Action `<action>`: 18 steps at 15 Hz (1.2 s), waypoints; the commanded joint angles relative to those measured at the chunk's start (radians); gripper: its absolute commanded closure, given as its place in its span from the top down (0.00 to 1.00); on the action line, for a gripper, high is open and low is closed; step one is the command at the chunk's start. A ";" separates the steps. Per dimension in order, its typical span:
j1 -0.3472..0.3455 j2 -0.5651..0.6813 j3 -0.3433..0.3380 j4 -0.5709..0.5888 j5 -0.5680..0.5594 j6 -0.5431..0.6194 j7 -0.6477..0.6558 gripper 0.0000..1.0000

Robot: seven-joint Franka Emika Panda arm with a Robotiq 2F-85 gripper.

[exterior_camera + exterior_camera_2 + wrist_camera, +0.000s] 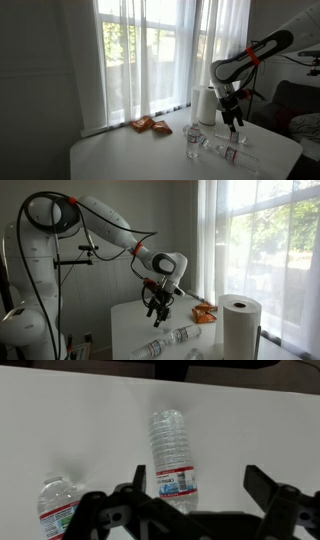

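Note:
I should now lower my gripper until its fingers are on either side of the label end (178,484) and then close it, because the fingers line up across the lying bottle's narrow width (171,445), clear of the second bottle.
My gripper (198,485) is open and empty. It hangs above a white table (60,420). A clear plastic water bottle with a red, white and blue label (171,455) lies flat below it, between the fingers in the wrist view. A second labelled bottle (57,510) lies at the lower left of that view. In an exterior view the gripper (233,124) is above bottles lying on the table (235,152), next to an upright bottle (192,140). In an exterior view the gripper (157,307) hovers over lying bottles (183,335).
A white paper towel roll (204,104) stands at the back of the table by the curtained window; it also shows in an exterior view (239,326). An orange snack bag (150,125) lies near the window, also seen in an exterior view (205,313). A dark chair (295,105) stands beside the table.

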 commanded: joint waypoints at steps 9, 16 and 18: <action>-0.008 0.236 0.015 0.004 -0.014 0.242 -0.132 1.00; -0.012 0.317 0.027 0.030 -0.010 0.293 -0.172 1.00; -0.013 0.332 0.026 0.041 -0.013 0.290 -0.176 1.00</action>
